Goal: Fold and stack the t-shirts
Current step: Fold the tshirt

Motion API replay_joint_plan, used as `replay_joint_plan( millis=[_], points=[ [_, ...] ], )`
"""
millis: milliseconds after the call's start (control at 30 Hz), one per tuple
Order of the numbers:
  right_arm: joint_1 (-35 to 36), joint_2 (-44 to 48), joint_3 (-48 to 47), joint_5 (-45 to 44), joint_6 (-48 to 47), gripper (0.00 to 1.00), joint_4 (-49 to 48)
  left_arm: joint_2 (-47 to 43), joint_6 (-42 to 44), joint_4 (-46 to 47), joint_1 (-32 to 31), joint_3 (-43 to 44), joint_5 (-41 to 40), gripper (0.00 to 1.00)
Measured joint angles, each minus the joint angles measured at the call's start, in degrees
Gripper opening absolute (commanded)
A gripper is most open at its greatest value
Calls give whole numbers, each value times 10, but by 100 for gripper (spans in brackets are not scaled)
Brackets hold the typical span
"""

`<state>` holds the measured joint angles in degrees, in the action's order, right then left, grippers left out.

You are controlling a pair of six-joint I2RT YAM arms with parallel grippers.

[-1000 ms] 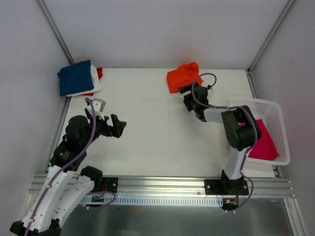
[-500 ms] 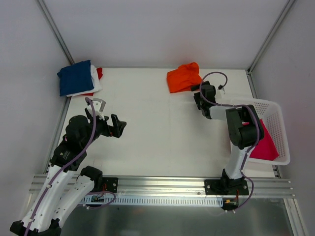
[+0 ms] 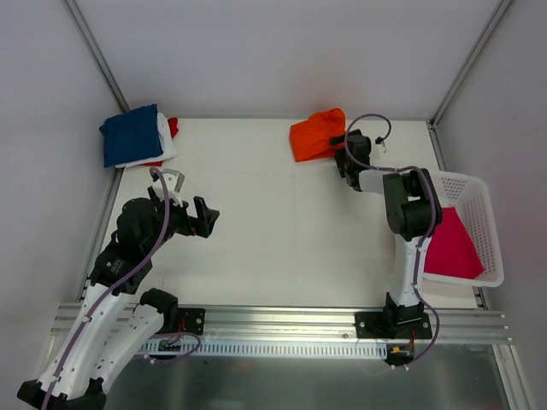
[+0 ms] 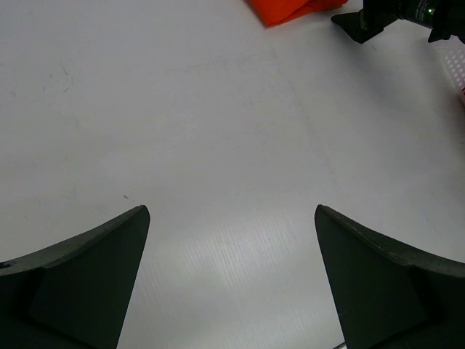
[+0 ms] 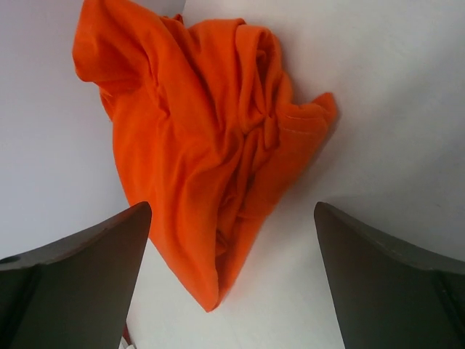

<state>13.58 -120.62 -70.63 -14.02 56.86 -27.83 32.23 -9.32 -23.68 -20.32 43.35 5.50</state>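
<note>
The orange t-shirt's bunched edge (image 5: 254,203) is in line with the gap between the right gripper's open fingers, so the right gripper should keep going toward those folds (image 5: 229,209) and close there.
A crumpled bright orange t-shirt (image 3: 315,134) lies at the table's far edge; it fills the right wrist view (image 5: 207,153) and its edge shows in the left wrist view (image 4: 290,9). My right gripper (image 3: 346,155) is open and empty, close beside the shirt's right edge, facing it. A folded navy blue t-shirt (image 3: 131,134) lies on white (image 3: 167,138) and red (image 3: 173,126) ones at the far left corner. A magenta-pink t-shirt (image 3: 451,244) lies in the basket. My left gripper (image 3: 207,219) is open and empty over bare table at the left.
A white plastic lattice basket (image 3: 484,209) stands at the right edge of the table, beside the right arm. Metal frame posts run up at both far corners. White walls enclose the table on three sides.
My right gripper has swung down and away from the table's middle toward the far edge, ending beside the orange shirt's right side. The left arm has barely moved.
</note>
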Motion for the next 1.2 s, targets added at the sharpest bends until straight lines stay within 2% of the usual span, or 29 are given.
replay_joint_plan(
  millis=[533, 633, 667, 700, 767, 833, 1200],
  points=[
    [-3, -111, -147, 15, 23, 99, -11, 12, 0, 0, 0, 0, -11, 99],
    [-4, -121, -158, 18, 23, 80, -15, 12, 0, -1, 0, 0, -14, 99],
    [-5, -125, -159, 20, 23, 63, -21, 12, 0, -1, 0, 0, -14, 99],
    [-6, -130, -159, 25, 21, 51, -24, 12, 0, -1, 0, 0, -15, 99],
    [-10, -140, -160, 32, 18, 18, -24, 12, 0, -2, 0, 0, -15, 99],
    [-16, -158, -163, 46, 24, 1, -31, 12, 0, -3, 0, 0, -15, 99],
    [-33, -188, -181, 88, 26, 0, -77, 15, 0, -9, 0, 0, -16, 99]
  ],
)
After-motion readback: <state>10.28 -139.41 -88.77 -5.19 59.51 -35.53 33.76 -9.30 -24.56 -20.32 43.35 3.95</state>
